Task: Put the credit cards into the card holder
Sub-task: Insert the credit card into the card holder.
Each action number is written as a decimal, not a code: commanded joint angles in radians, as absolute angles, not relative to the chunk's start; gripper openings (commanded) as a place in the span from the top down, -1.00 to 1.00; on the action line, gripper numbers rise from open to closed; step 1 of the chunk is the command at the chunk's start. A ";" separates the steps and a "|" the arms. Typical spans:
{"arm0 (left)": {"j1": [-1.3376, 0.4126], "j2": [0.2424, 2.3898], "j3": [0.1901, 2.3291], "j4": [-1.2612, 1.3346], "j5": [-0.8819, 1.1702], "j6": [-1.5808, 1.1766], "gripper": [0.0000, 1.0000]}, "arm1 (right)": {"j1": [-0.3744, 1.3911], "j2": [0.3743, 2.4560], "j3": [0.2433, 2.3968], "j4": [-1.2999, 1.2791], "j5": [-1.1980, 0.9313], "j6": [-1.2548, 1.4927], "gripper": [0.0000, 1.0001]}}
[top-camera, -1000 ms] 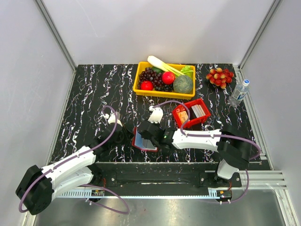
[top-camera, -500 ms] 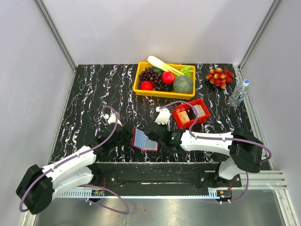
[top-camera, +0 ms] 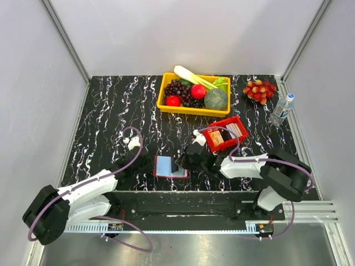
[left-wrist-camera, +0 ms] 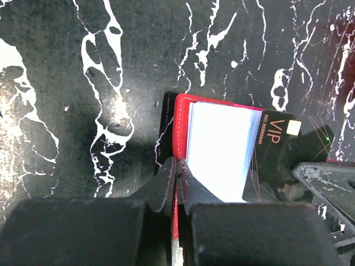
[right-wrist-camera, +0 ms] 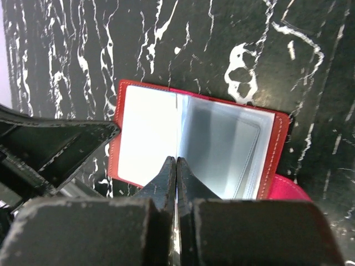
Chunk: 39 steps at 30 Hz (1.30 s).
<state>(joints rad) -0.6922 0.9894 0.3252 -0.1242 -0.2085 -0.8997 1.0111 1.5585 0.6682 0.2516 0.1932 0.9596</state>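
Note:
The black VIP card's front edge (left-wrist-camera: 255, 155) is above the sleeve's opening, so my right gripper should move the card down and slide it in toward my left gripper.
The card holder (top-camera: 168, 167) lies open near the table's front edge, with red rims and pale blue-grey inner faces. My left gripper (top-camera: 148, 168) is shut on its red left edge (left-wrist-camera: 182, 119); the fingertips pinch the rim in the left wrist view (left-wrist-camera: 176, 161). My right gripper (top-camera: 183, 164) is shut on a black VIP card (left-wrist-camera: 280, 148), whose left end overlaps the holder's right page. In the right wrist view the gripper (right-wrist-camera: 176, 159) holds the card edge-on, as a thin line over the holder (right-wrist-camera: 219, 141). A tan-orange card (top-camera: 217, 138) and whitish cards (top-camera: 236, 130) stand in a red tray (top-camera: 242, 139).
A yellow basket (top-camera: 166, 88) of fruit and vegetables stands at the back. A bunch of red fruit (top-camera: 259, 90) and a water bottle (top-camera: 282, 109) are at the back right. The red tray is just behind my right arm.
My right gripper has drawn back to the right with the card, from over the holder's middle to its right side. The holder now lies squarer and flatter, and my left arm has shifted slightly nearer.

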 commanded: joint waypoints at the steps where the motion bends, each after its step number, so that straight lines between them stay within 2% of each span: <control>1: -0.687 1.003 0.310 -0.094 -0.238 -0.919 1.00 | 0.997 1.575 0.640 0.408 0.103 1.009 1.00; 17: -0.687 1.017 0.310 -0.083 -0.236 -0.917 1.00 | 0.936 1.605 0.597 0.454 0.018 1.081 1.00; 28: -0.687 1.008 0.321 -0.095 -0.238 -0.913 1.00 | 0.936 1.457 0.634 0.337 0.109 0.939 1.00; 39: -0.686 1.009 0.328 -0.094 -0.229 -0.913 1.00 | 0.936 1.634 0.606 0.531 -0.044 1.081 1.00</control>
<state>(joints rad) -0.6922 1.0164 0.3130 -0.1177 -0.2169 -0.9146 0.9409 1.5845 0.6216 0.4065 0.0048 1.0126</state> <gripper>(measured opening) 0.023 0.010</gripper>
